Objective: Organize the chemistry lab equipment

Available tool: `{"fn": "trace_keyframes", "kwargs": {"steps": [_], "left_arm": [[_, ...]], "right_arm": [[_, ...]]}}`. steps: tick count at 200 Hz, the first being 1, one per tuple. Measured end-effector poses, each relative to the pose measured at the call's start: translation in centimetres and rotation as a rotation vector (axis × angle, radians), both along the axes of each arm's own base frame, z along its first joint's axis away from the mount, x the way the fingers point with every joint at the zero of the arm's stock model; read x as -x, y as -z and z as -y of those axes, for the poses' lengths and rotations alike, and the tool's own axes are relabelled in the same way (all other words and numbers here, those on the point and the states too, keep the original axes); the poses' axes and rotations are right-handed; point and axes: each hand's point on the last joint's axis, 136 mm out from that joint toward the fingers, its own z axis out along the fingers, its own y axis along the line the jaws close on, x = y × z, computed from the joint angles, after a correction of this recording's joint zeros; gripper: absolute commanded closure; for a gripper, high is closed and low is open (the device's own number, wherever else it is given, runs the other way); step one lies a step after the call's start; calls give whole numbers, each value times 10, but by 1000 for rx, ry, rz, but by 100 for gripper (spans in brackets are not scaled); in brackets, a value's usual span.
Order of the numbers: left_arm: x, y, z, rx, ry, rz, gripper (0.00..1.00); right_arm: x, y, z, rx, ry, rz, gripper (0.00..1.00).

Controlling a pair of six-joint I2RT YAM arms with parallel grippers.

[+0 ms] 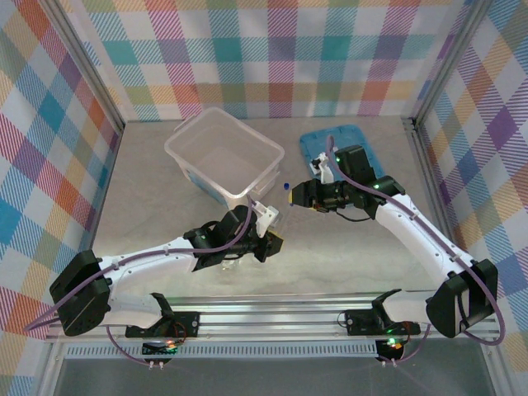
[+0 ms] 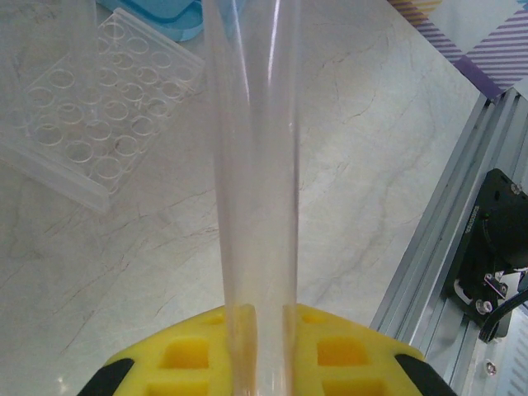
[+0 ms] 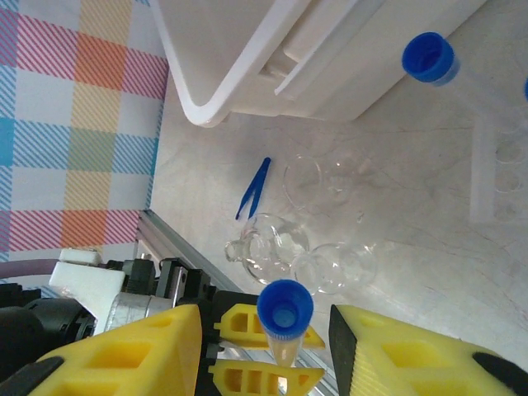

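The clear tube (image 2: 258, 239) lies tipped in the robot's left gripper, so the right gripper should grab it by the blue cap (image 3: 285, 309) and bring it upright over the test tube rack.
My left gripper (image 1: 271, 245) (image 2: 260, 330) is shut on a thin clear tube (image 2: 252, 165) that lies tipped in its yellow fingers, slanting toward my right gripper. In the right wrist view this tube's blue cap (image 3: 285, 307) points at the camera. It stands in the gap of my right gripper (image 3: 264, 318) (image 1: 295, 195), whose fingers are open and apart from it. On the table beyond lie dark-blue tweezers (image 3: 253, 188), a round glass flask (image 3: 268, 243) and a small clear beaker (image 3: 334, 268). A second blue-capped tube (image 3: 429, 58) stands near the tub.
The translucent white tub (image 1: 224, 153) (image 3: 272, 49) stands at the back centre, with the flat blue lid (image 1: 338, 148) to its right. A clear well plate (image 2: 91, 124) lies on the table beside the lid. The aluminium rail (image 2: 445, 247) marks the near table edge.
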Motion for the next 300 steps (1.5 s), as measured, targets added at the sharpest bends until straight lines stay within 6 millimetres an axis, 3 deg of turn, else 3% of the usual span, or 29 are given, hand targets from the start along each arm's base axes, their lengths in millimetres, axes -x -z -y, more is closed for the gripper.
{"fn": "trace_keyframes", "kwargs": {"steps": [69,227,300], "left_arm": [[1,0,1,0,12,3,97],[0,4,3,-13,23,4,97],[0,4,3,-15,23,3,96]], "right_arm": [[0,14,-9,-22,-46,-53,61],[7,23,-18,-41,-121,-61,69],[9,31,-17,-9,-125,-57,81]]}}
